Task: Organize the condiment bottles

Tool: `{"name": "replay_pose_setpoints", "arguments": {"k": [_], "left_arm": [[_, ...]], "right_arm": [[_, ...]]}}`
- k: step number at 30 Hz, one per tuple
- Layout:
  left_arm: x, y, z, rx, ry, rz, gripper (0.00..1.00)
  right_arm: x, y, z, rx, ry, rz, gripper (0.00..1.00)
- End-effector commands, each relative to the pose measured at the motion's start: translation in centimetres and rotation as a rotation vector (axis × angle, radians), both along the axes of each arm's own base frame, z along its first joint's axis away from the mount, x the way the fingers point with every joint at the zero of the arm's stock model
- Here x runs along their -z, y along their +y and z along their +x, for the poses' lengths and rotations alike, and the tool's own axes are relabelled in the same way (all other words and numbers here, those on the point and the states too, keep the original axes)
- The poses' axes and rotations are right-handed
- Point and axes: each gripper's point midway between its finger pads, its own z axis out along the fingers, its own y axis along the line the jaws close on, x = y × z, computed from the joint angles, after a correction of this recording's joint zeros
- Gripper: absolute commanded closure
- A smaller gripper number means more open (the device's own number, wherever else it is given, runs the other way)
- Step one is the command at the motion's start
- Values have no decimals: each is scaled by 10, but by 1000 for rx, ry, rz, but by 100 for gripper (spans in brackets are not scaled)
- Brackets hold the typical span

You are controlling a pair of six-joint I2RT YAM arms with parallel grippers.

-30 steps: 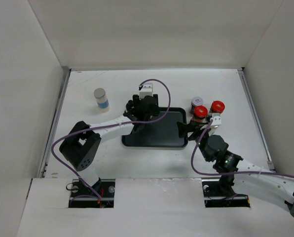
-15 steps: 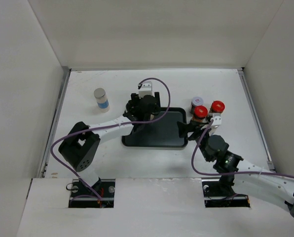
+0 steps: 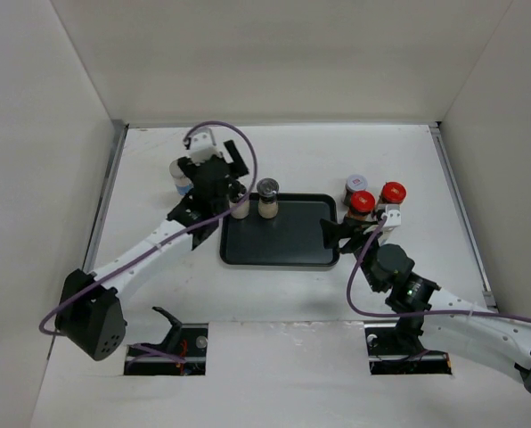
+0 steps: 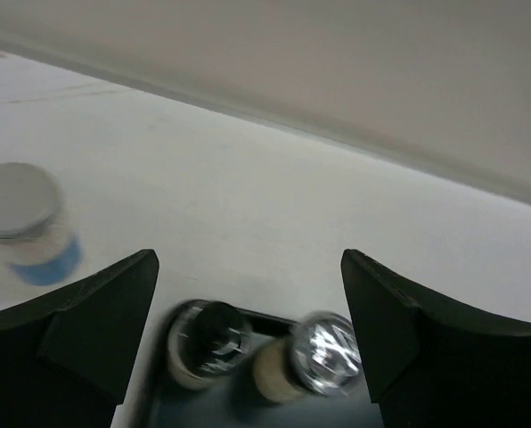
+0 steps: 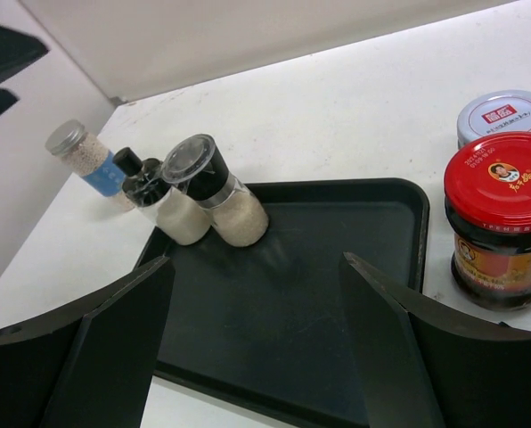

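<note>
The silver-capped jar point(image 3: 179, 182) is standing upright, clear of the black tray. My open left gripper should go on toward it until both fingers are on either side of its cap point(image 4: 18, 196) before it closes.
Two pale shakers stand together in the back left corner of the black tray point(image 3: 292, 245): one with a black cap point(image 5: 163, 207) and one with a clear-topped black cap point(image 3: 266, 198) point(image 5: 223, 203). Both show blurred in the left wrist view point(image 4: 208, 343) point(image 4: 323, 352). My left gripper point(image 3: 230, 183) point(image 4: 248, 267) is open and empty, above and just left of them. A silver-capped jar with a blue label point(image 3: 183, 185) point(image 4: 20, 214) point(image 5: 78, 156) stands left of the tray. Two brown red-lidded jars point(image 3: 362, 202) point(image 3: 393, 192) and a grey-lidded jar point(image 3: 356, 183) stand right of it. My right gripper point(image 3: 330, 234) point(image 5: 257, 263) is open and empty over the tray's right edge.
White walls enclose the table on three sides. The left arm point(image 3: 150, 250) stretches across the left front of the table. In the right wrist view the nearer red-lidded jar point(image 5: 502, 214) stands just outside my right finger.
My left gripper has drawn back from the tray's back edge toward the left rear, uncovering the two shakers standing there. The right arm has not moved.
</note>
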Motion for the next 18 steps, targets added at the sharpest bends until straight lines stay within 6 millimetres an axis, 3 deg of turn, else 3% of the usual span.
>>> {"name": "replay_pose_setpoints", "arguments": {"k": [1,3,6,18], "left_arm": [[25,74,5,-198,77,32,16],[31,107,12,-278,104,35,15],[43,129,27,-317,144,35,14],[81,162,81,-367,270,76,16]], "right_arm": [[-6,-1,2,12,-18,30,19],[-3,0,3,10,-12,25,19],[-2,2,3,6,-9,21,18],[-4,5,0,-8,-13,24,18]]}}
